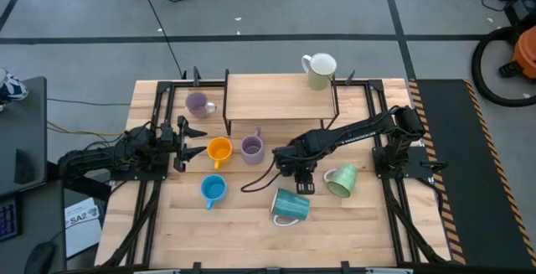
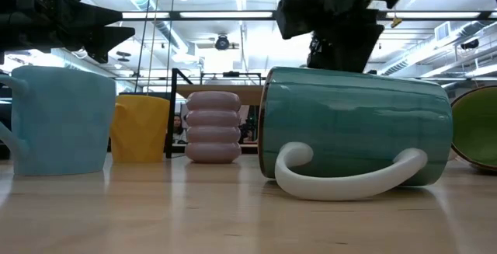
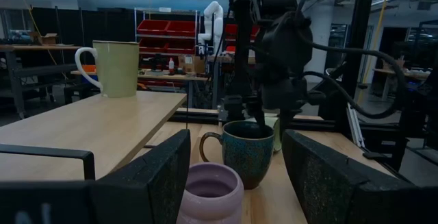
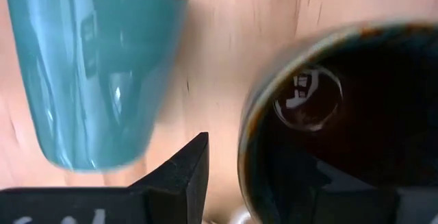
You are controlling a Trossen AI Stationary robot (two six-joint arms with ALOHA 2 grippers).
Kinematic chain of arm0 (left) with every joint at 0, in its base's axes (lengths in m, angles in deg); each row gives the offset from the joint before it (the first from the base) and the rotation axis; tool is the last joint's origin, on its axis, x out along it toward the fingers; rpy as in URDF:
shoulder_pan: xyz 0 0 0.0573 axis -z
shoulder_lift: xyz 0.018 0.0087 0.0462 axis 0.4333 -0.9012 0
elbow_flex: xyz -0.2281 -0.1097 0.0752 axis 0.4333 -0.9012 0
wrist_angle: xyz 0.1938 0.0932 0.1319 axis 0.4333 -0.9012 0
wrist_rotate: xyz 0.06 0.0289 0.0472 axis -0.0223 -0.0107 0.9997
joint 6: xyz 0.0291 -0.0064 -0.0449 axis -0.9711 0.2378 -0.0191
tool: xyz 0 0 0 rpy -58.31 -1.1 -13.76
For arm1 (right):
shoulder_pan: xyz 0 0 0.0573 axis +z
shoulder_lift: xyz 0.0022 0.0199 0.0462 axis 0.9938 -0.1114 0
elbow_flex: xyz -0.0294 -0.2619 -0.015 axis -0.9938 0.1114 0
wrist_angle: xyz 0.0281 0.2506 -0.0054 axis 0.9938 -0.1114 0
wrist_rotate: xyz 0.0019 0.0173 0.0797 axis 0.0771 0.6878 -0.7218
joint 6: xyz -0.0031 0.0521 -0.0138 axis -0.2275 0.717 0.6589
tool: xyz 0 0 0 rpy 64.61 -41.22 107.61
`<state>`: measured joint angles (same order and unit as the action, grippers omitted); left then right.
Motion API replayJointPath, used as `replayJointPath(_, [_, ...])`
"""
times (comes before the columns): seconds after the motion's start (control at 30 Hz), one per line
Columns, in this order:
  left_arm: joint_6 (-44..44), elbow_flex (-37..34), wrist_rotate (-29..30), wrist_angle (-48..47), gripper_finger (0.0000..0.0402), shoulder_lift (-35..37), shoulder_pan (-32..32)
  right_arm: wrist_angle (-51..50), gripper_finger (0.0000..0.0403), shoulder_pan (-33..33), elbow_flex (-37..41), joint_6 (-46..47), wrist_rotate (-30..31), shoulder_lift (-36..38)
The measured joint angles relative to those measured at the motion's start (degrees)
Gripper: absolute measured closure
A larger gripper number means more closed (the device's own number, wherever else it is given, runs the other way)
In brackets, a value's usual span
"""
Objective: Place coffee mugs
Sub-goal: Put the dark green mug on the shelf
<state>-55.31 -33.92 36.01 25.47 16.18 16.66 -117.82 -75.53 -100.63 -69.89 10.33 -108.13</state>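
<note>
My right gripper goes on holding its fingers on both sides of the dark green mug's rim (image 4: 248, 131) until they pinch the dark green mug's side, because the outer finger is clear of the teal mug (image 4: 102, 80).
The dark green mug (image 3: 248, 154) stands upright on the table right of the centre, under my right gripper (image 1: 302, 172). That gripper points down and is open. One finger (image 4: 179, 177) stands outside the mug's wall, the other inside the cup. The teal mug (image 1: 291, 204) lies on its side just nearer, its white handle (image 2: 349, 178) on the wood. The pale green mug (image 1: 342, 180) also lies on its side, to the right. My left gripper (image 1: 182, 144) waits open and level at the table's left. My right gripper comes from above and straddles the dark green mug's rim (image 4: 245, 148), one finger inside and one outside. Bare wood shows between the outer finger and the wall. Whether the inner finger touches the wall I cannot tell. The mug stands on the table.
The orange mug (image 1: 219, 150), a lavender mug (image 1: 252, 147) and the blue mug (image 1: 213, 190) stand upright left of centre. Another lavender mug (image 1: 198, 104) stands beside the wooden riser (image 1: 276, 98). The cream mug (image 1: 319, 70) stands on the riser's far right corner.
</note>
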Motion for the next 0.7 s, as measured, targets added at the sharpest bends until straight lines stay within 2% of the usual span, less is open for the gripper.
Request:
replayJointPath(0.27, [0.0, 0.0, 0.0, 0.0, 0.0164, 0.0, -0.02, 5.53, 0.026, -0.02, 0.0, 8.32, 0.49, 0.0])
replayJointPath(0.7, [0.0, 0.0, 0.0, 0.0, 0.0164, 0.0, 0.01, 8.35, 0.026, -0.27, -0.02, 24.3, 7.41, 0.04])
